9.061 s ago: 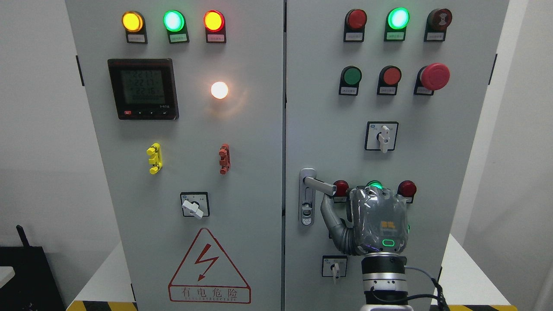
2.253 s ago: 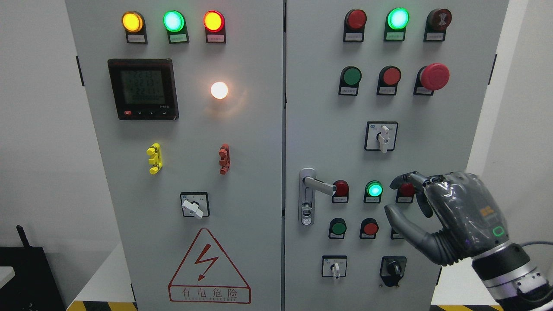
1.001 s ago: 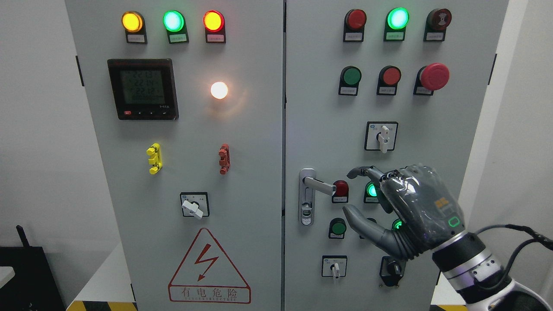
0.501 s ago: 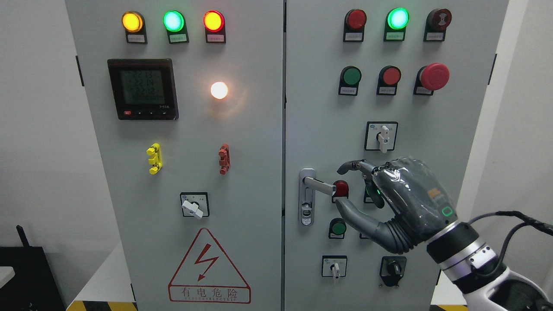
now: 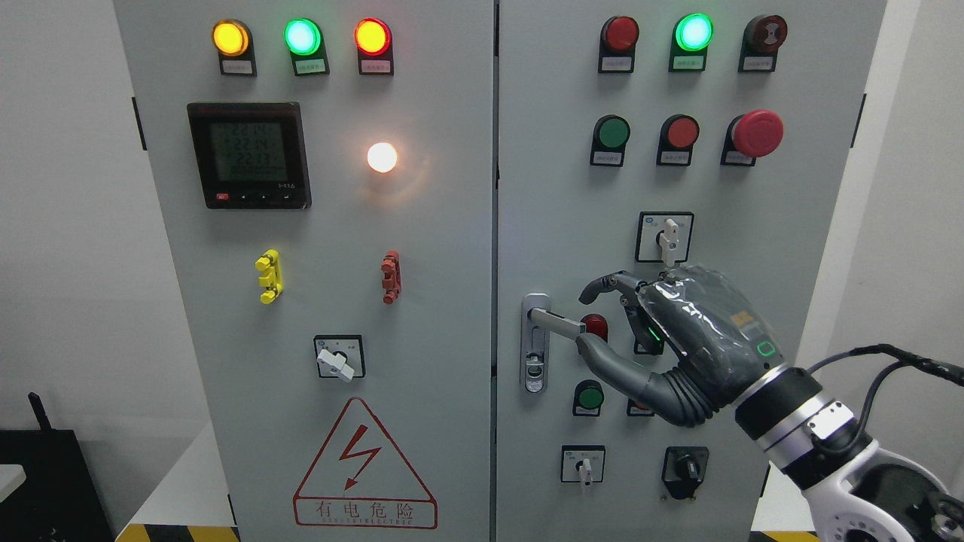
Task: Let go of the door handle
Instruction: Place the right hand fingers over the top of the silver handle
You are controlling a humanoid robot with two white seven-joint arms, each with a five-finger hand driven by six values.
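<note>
The lever sits next to the seam, across from the black hinge [image 5: 857,120], so I expect its cabinet door [image 5: 678,194] to swing outward with it when the robot pulls the lever.
The silver lever door handle [image 5: 556,322] juts out horizontally from its upright plate [image 5: 535,354] on the left edge of the right cabinet door [image 5: 557,188]. My right hand [image 5: 587,316], dark grey, reaches in from the lower right and is open at the handle's free end. Its thumb [image 5: 602,357] lies just under the lever tip and its index finger [image 5: 602,284] curls above it; neither closes on the lever. The hand hides a green lamp and part of a red lamp [image 5: 595,325]. My left arm does not show.
The right door carries indicator lamps, a red mushroom stop button [image 5: 758,133], a white rotary switch [image 5: 666,236], a green button [image 5: 590,396] and selector switches [image 5: 684,470] around the hand. The left door [image 5: 339,248] holds a meter and a warning triangle. A cable [image 5: 889,357] trails from my wrist.
My right hand has travelled left and slightly up across the right door, from the lamp row to the handle's free end, with thumb and index now bracketing the lever tip.
</note>
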